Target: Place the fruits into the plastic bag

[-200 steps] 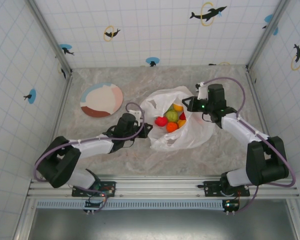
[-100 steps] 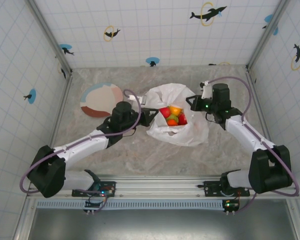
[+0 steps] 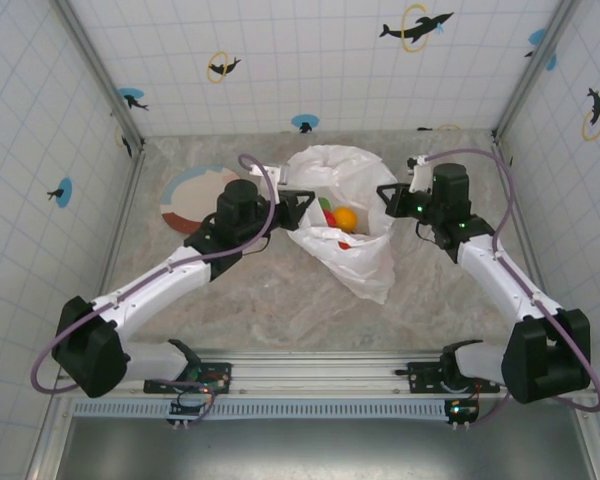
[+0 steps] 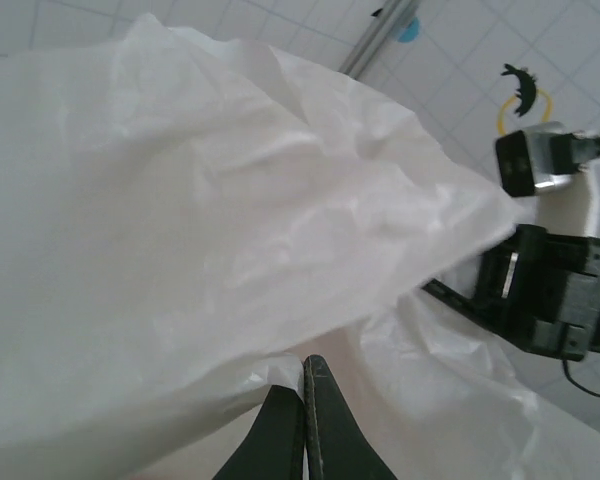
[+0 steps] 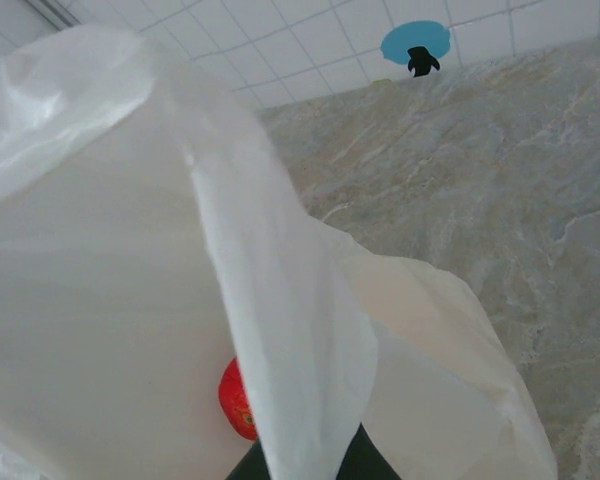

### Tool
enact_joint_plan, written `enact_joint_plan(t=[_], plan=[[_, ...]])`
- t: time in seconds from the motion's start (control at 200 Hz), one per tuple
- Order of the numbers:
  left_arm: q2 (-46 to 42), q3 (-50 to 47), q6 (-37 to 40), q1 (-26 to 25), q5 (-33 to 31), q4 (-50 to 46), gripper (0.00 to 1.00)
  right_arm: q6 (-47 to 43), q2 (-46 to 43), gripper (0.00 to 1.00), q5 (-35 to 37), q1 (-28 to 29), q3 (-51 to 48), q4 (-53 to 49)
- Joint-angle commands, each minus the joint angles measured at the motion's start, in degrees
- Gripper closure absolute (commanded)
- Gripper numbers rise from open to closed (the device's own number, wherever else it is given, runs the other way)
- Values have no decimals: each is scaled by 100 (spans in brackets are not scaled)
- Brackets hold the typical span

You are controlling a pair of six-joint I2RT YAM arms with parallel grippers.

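Observation:
The bag's rim [image 3: 300, 228] by my left gripper crowds the fruits, so next my left gripper draws the bag's rim toward the wall, opening the bag before releasing it.
The white plastic bag [image 3: 352, 255] hangs lifted between both arms, its mouth open upward and its bottom sagging toward the table. Inside its mouth I see fruits: an orange one [image 3: 346, 218], a red one [image 3: 330, 217] and a bit of green. My left gripper [image 3: 302, 197] is shut on the bag's left rim; its fingers [image 4: 320, 420] pinch the film [image 4: 180, 250]. My right gripper [image 3: 385, 203] is shut on the right rim, a strip of bag [image 5: 280, 330] draped over its fingers. A red fruit [image 5: 236, 402] shows inside the bag.
The round pink, white and brown plate [image 3: 190, 190] lies on the marble table at the left, partly under my left arm. Tiled walls stand close on three sides. The right arm's black wrist [image 4: 555, 295] sits across the bag in the left wrist view.
Both grippers have risen and moved toward the back, lifting the bag's rim. The bag now hangs and the fruits have slid deeper inside it.

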Motion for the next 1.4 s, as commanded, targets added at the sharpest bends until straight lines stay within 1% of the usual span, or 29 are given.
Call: enact_joint_plan(t=[0.0, 0.1, 0.125, 0.255, 0.601, 0.621, 0.671, 0.956, 1.126, 1.211, 1.231, 1.286, 1.396], plan=[[289, 140, -75, 86, -143, -224, 100, 173, -50, 100, 47, 34, -256, 279], [568, 140, -20, 130, -245, -362, 100, 228, 73, 100, 49, 75, -382, 513], [641, 358, -8, 129, -291, -416, 100, 238, 105, 100, 54, 79, -391, 521], [871, 605, 32, 178, -257, -550, 100, 265, 148, 100, 47, 89, -315, 492], [654, 1118, 106, 198, -55, -400, 100, 195, -295, 100, 193, 85, -29, 362], [654, 1138, 106, 203, -28, -400, 100, 192, -322, 100, 375, 87, -30, 364], [662, 1172, 93, 222, 28, -406, 100, 195, -395, 100, 428, 87, -19, 364], [707, 1319, 30, 606, 185, -573, 100, 222, -620, 100, 577, 87, -137, 356], [726, 1616, 80, 721, 295, -799, 100, 475, -700, 100, 433, 99, -163, 486], [847, 1651, 106, 719, 364, -856, 100, 874, -725, 100, 290, 172, -333, 915], [890, 1639, 114, 715, 362, -869, 100, 974, -721, 100, 65, 195, -396, 1063], [1016, 1596, 131, 725, 357, -900, 100, 1177, -660, 100, -123, 269, -511, 1345], [1323, 1435, 149, 721, 288, -907, 100, 1147, -479, 100, -136, 321, -547, 1310]])
